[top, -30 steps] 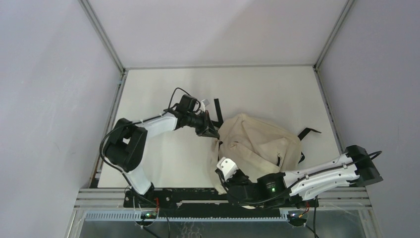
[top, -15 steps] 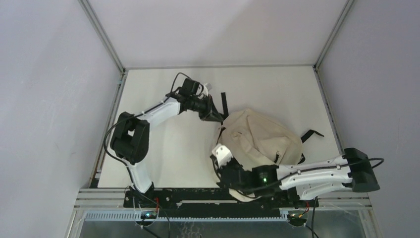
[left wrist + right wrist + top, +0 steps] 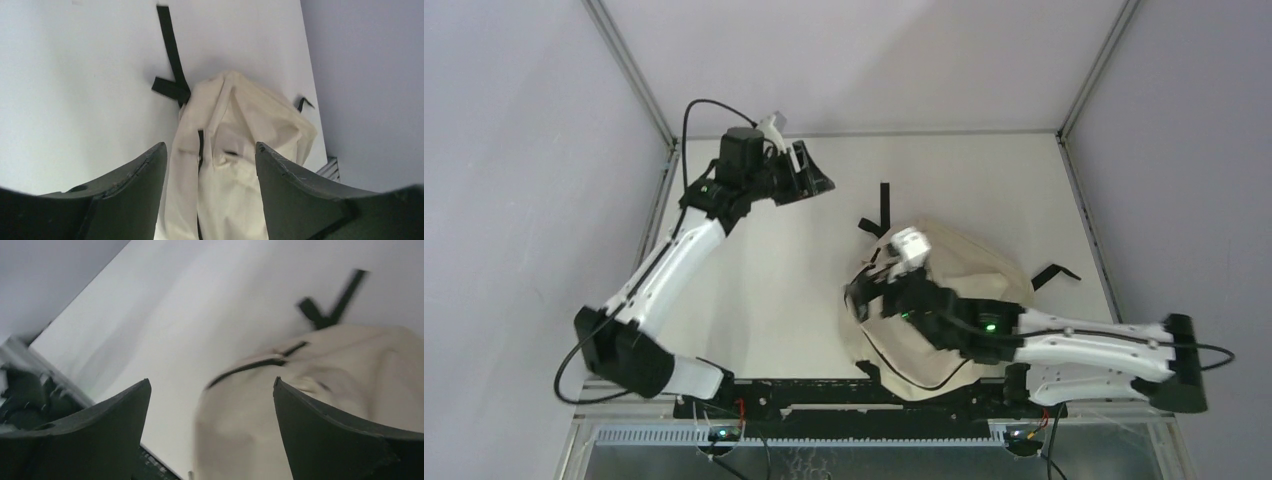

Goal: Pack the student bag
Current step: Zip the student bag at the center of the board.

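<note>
The student bag is crooked across the table's front edge (image 3: 912, 383), so my left gripper should grab the bag's closest side (image 3: 851, 328) and help my right gripper make the bag straight.
The student bag (image 3: 980, 270) is a cream backpack lying slumped on the white table, right of centre and near the front edge. It also shows in the left wrist view (image 3: 235, 150) and in the right wrist view (image 3: 330, 390). My left gripper (image 3: 820, 182) hangs high over the back left of the table, well clear of the bag, open and empty (image 3: 210, 147). My right gripper (image 3: 861, 300) hovers over the bag's left edge, wide open with nothing between its fingers (image 3: 211, 382). The right arm hides part of the bag's front.
One black strap (image 3: 879, 212) trails from the bag's top toward the back of the table, and another (image 3: 1050, 274) sticks out on its right. Grey walls close in the table on the left, right and back. The metal base rail (image 3: 874, 405) runs along the front.
Both grippers opened and let go of the bag. The left arm swung up and away to the back left. The right gripper rose from the bag's front edge to above its left side.
</note>
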Controlling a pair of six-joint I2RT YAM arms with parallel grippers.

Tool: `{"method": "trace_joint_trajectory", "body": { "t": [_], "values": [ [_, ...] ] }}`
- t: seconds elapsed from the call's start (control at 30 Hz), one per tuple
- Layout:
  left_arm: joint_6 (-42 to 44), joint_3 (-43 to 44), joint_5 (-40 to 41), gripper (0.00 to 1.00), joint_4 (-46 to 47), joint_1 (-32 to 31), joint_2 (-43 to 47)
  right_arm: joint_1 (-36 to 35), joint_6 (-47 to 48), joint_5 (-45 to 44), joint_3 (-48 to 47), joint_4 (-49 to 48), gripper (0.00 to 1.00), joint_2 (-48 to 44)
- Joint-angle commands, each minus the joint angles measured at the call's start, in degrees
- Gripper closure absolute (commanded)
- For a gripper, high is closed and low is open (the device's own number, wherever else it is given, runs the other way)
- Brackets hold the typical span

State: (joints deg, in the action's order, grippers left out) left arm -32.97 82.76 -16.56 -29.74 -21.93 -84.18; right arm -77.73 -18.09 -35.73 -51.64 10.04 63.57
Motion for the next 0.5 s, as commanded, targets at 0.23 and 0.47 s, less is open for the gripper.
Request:
{"method": "trace_joint_trajectory", "body": {
  "t": [0.23,0.47],
  "values": [
    [-1.7,-24.6,7.7,0.3,-1.6,-20.6,20.2,36.3,-28.5,5.8,19.3,28.6,0.19,-36.4],
    [-6.8,-34.4,2.7,0.24,6.0,-29.5,20.1,55.9,-27.4,26.0,29.2,22.6,0.48,-41.4]
  ]
}}
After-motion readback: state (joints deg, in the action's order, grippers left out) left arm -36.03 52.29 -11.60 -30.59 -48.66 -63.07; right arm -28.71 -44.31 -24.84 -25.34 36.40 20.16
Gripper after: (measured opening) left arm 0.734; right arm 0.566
